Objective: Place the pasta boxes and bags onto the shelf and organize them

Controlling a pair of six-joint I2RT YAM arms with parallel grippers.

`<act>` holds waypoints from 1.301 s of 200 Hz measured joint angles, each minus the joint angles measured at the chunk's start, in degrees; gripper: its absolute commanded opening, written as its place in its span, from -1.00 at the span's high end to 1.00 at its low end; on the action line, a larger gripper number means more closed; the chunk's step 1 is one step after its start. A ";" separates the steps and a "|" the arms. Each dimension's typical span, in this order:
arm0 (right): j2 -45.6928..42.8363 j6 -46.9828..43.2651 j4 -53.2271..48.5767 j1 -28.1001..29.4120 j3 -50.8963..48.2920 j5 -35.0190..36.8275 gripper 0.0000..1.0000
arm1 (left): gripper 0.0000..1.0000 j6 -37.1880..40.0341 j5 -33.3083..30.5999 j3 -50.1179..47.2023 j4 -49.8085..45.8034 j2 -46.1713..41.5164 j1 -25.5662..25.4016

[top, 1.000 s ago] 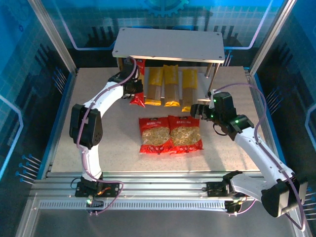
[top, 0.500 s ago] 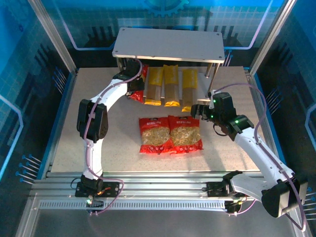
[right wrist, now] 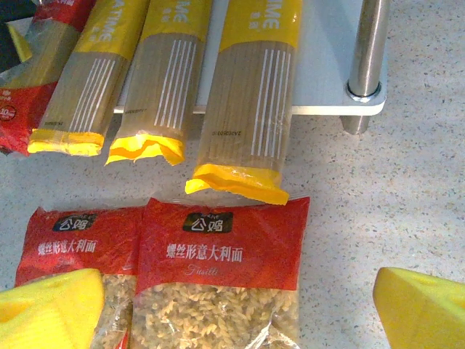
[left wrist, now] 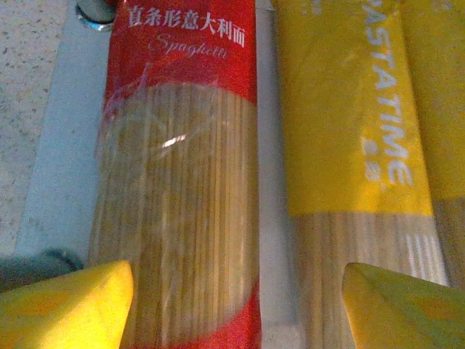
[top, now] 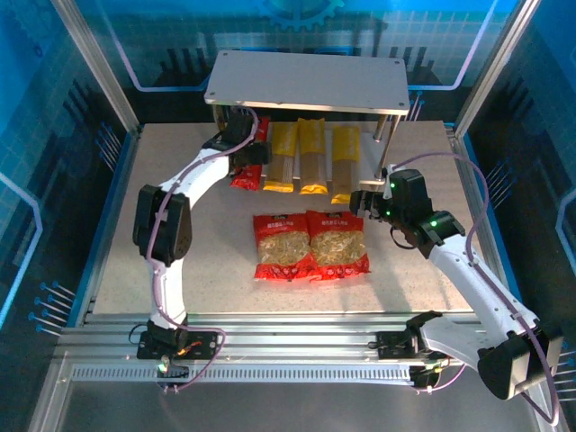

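My left gripper is to leave the red pack, because the shelf stands far back and its front edge [top: 306,108] is slanted. Both grippers should pull the shelf's legs [right wrist: 369,51] forward.
The red spaghetti pack [left wrist: 182,182] lies flat on the shelf's lower board [left wrist: 58,145], left of a yellow pack [left wrist: 349,131]. My left gripper [left wrist: 236,305] hovers open over it, fingers either side, gripping nothing. From above, the left gripper [top: 247,148] sits at the shelf [top: 306,81] front, over the red pack [top: 247,171]. Three yellow packs [top: 281,162] [top: 312,157] [top: 344,162] poke out from under the top board. Two red bags [top: 282,245] [top: 337,243] lie side by side on the table. My right gripper [right wrist: 240,305] is open above the right bag [right wrist: 218,276].
A metal shelf leg [right wrist: 367,51] stands right of the rightmost yellow pack [right wrist: 251,94]. Another leg [left wrist: 94,11] is at the far left of the lower board. Aluminium frame posts and blue panels wall the table [top: 171,234]. Bare tabletop lies left and right of the bags.
My left gripper carried the red pack farther onto the lower board beside the yellow packs, then opened and let it go. The right arm has stayed put.
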 measured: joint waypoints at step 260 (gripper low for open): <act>18.56 4.31 32.26 -10.29 -2.86 14.47 -0.92 | -0.62 -5.57 -3.13 -22.12 13.57 -18.05 8.41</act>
